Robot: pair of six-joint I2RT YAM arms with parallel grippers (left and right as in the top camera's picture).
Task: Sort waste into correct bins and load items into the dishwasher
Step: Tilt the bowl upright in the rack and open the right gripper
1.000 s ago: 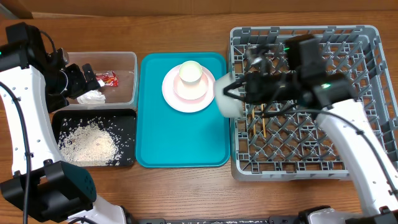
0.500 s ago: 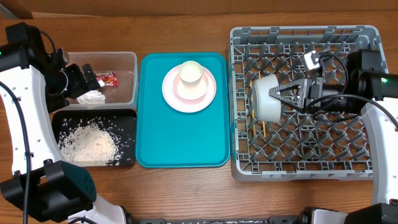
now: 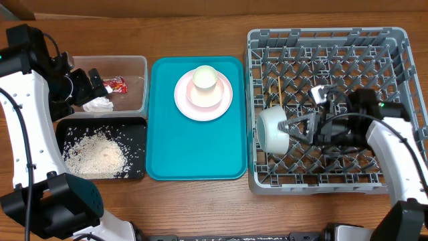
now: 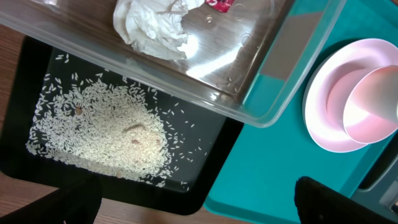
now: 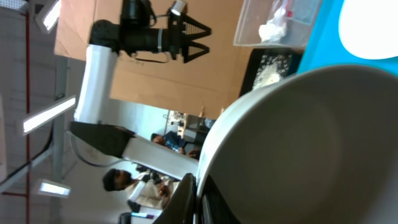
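I should lower the white bowl next with my right gripper until the pegs hold it up, then let go, as it is hanging on edge over the rack's free front corner.
My right gripper is shut on the rim of a white bowl, holding it on edge low over the front left of the grey dishwasher rack. In the right wrist view the bowl fills the lower right of the frame, its rim pinched between the fingers. Chopsticks lie in the rack. A pink plate with a cup sits on the teal tray. My left gripper hangs open over the clear tub, which holds the napkin and red wrapper. Rice lies in the black tray.
The left wrist view looks down on the napkin, the rice, the plate and the teal tray. The rack's upright pegs stand all round the bowl.
The right gripper has carried the bowl from the teal tray's right edge across the rack and down to its front left. The left arm has not moved.
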